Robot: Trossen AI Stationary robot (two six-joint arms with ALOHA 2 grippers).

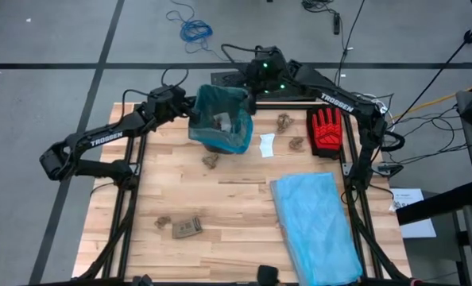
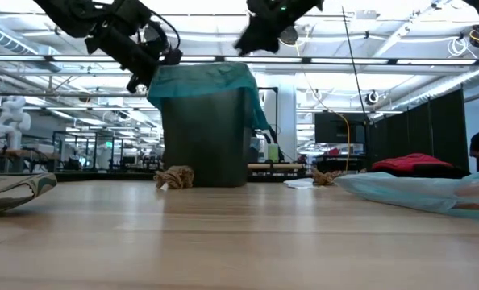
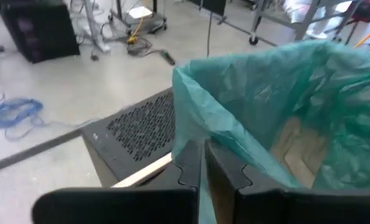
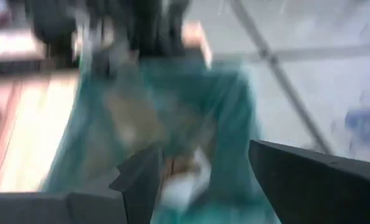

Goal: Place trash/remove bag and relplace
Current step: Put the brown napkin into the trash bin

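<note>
My gripper will lift the far brown wad (image 1: 284, 121). It lies tightly crumpled (image 1: 283, 125), so it will stay bunched up as it rises, with its ends sticking out past the fingers.
The teal-green bag (image 1: 220, 119) lines a dark bin (image 2: 206, 137) at the table's far middle, with its rim folded over the bin's top. Paper lies inside it (image 3: 297, 149). My left gripper (image 1: 190, 109) is shut on the bag's left rim. My right gripper (image 1: 252, 98) hovers open above the bag's far right rim (image 4: 197, 174), clear of it in the low view (image 2: 254, 36). Brown wads lie on the table (image 1: 284, 121) (image 1: 297, 144) (image 1: 210, 160) (image 1: 163, 222). A white scrap (image 1: 267, 145) and a tan card (image 1: 187, 228) lie there too. My left gripper pinches the bag's rim on its left side (image 3: 194, 134) between the two fingers (image 3: 225, 171), coming from the table's left at rim height. The thin film stands up between the fingers. The rest of the bag stays draped over the bin, which stands upright on the table.
A red glove (image 1: 326, 131) lies right of the bin. A pale sky-blue bag (image 1: 315, 226) lies spread over the table's near right. Bare wood shows in the middle and near left. A black perforated plate (image 3: 141, 124) sits behind the bin, and cables lie on the floor beyond.
</note>
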